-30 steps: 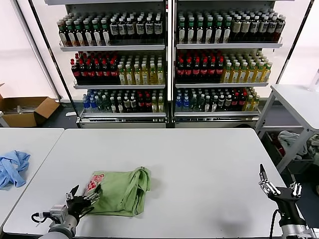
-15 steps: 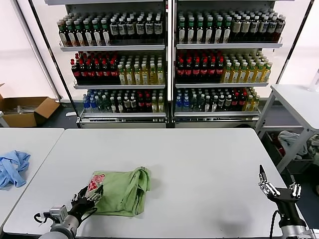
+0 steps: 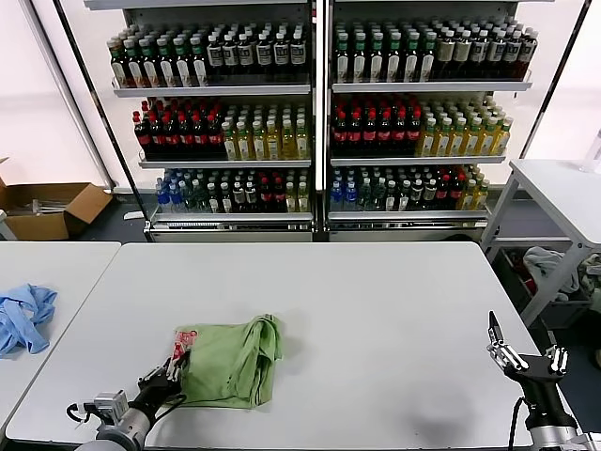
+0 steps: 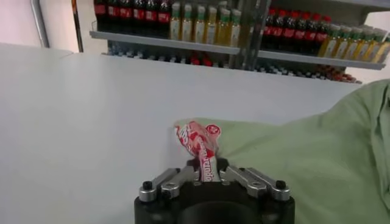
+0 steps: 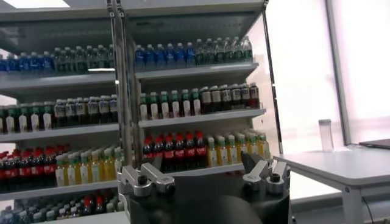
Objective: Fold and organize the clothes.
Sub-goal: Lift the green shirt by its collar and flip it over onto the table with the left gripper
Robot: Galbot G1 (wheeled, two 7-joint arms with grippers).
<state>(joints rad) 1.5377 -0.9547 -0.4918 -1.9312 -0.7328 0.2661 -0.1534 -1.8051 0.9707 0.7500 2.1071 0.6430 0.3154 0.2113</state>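
Observation:
Next, I turn the light green polo shirt over with my left gripper by carrying the printed edge toward the opposite edge (image 3: 267,362), because the shirt lies with its plain side (image 3: 218,365) up.
The light green polo shirt (image 3: 230,362) lies folded in a bundle on the white table (image 3: 376,310), near its front left. Its red-and-white printed graphic (image 3: 182,342) shows at the shirt's left edge. My left gripper (image 3: 167,378) is low at the table's front left and is shut on that printed edge of the shirt. In the left wrist view the graphic fabric (image 4: 198,146) is pinched between the jaws of the left gripper (image 4: 207,175), with green cloth (image 4: 317,158) spreading beyond. My right gripper (image 3: 522,355) is open and empty, raised at the table's front right edge, pointing at the shelves (image 5: 195,122).
A light blue garment (image 3: 23,317) lies on a second table at the far left. Shelves of bottles (image 3: 319,122) stand behind the table. A cardboard box (image 3: 47,207) sits on the floor at left. Another white table (image 3: 563,197) is at the right.
My left gripper closed on the shirt's printed edge; the printed corner has bunched up narrower. The right arm has not moved.

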